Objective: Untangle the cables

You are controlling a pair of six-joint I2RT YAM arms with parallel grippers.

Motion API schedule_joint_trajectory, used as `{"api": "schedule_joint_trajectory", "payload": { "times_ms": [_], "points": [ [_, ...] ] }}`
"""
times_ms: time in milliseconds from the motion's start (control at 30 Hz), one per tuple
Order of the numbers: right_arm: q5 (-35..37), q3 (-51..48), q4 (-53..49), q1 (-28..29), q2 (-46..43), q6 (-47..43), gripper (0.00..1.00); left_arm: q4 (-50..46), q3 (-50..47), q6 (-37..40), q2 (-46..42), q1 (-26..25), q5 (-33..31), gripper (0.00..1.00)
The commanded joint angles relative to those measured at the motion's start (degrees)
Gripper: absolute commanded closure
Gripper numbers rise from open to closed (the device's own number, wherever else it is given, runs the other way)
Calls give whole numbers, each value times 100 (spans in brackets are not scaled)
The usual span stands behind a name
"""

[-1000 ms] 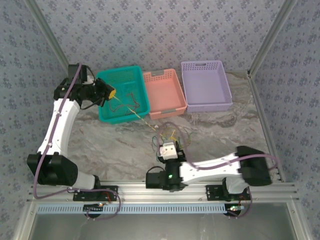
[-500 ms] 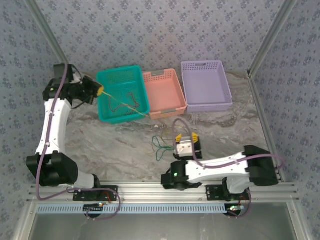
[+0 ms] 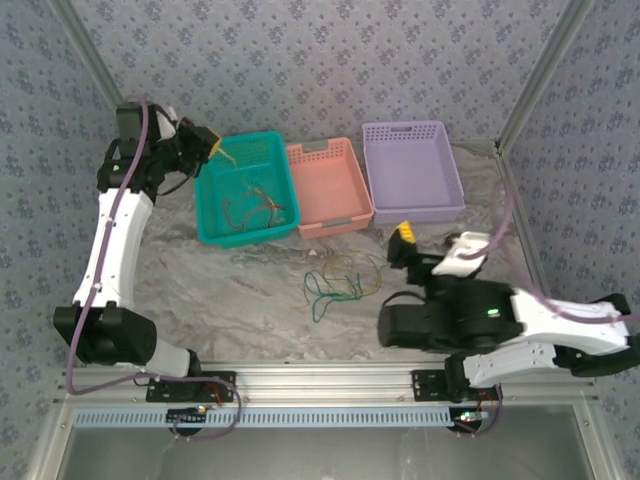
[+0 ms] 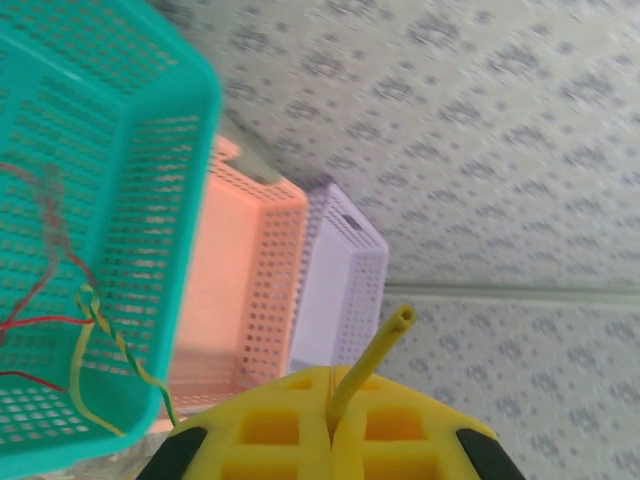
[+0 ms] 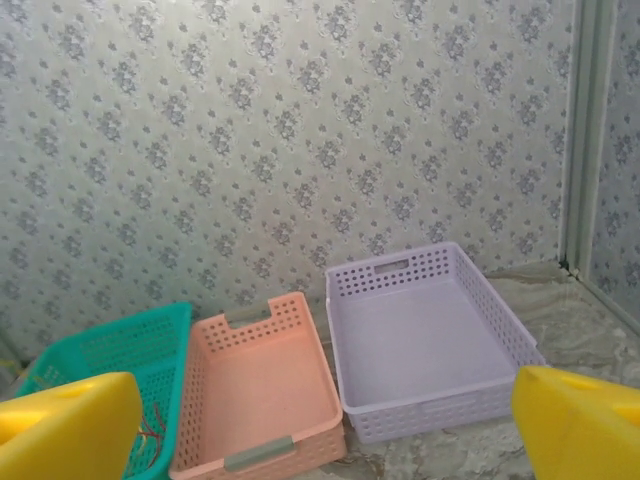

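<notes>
The yellow cable from my left gripper loops (image 4: 88, 303) around the red-brown cable, so next I raise it and bring my right gripper to its lower part (image 3: 262, 195).
My left gripper (image 3: 207, 140) hangs over the back left corner of the teal basket (image 3: 214, 232), shut on a yellow cable (image 4: 372, 352) whose cut end pokes up between the closed fingers (image 4: 270, 425). Below the gripper that cable (image 3: 228, 155) drops into the basket. Red-brown and yellow-green cables (image 3: 255, 212) lie loose on the basket floor, and the left wrist view shows the same cables (image 4: 85, 330). A green, yellow and dark tangle (image 3: 338, 282) lies on the table in front of the baskets. My right gripper (image 3: 405, 245) is raised to the right of it, open and empty, fingers (image 5: 65, 430) wide apart.
A pink basket (image 3: 352, 217) and a lilac basket (image 3: 455, 210) stand to the right of the teal one along the back, both empty. The right arm's body (image 3: 470, 320) lies across the near right of the marble table (image 3: 230, 290). Patterned walls close in on three sides.
The left gripper rose and drew back-left with the yellow cable, pulling it off the table tangle into the teal basket. The right arm left the tangle, swinging right and up.
</notes>
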Motion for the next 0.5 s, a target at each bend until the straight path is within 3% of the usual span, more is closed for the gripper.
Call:
{"api": "schedule_joint_trajectory", "payload": {
  "times_ms": [0,33,67,100,167,267,333,467],
  "points": [
    [-724,70,1882,-194,-677,-3722,2,207,444,196,-142,-296,52,100],
    [-1921,-464,3800,-799,-1134,-5687,2,206,506,194,-150,-402,0,100],
    [-3566,-899,4982,-1770,-1558,-6124,2,197,553,194,-161,-498,-46,100],
    [-4744,-1064,5248,-2723,-1718,-6010,2,186,598,200,-181,-589,-84,100],
    [-6377,-548,4507,-4646,-1424,-5500,2,90,688,242,-197,-748,-157,100],
    [-9193,-229,4730,-6382,-855,-5585,2,-6,903,422,-147,-972,-89,100],
    [-10354,-207,5022,-6842,-474,-5648,2,-99,1158,604,-43,-1086,86,100],
    [-11846,-420,5914,-6940,173,-5460,2,-409,1666,1063,180,-1317,421,100]
  ]
}}
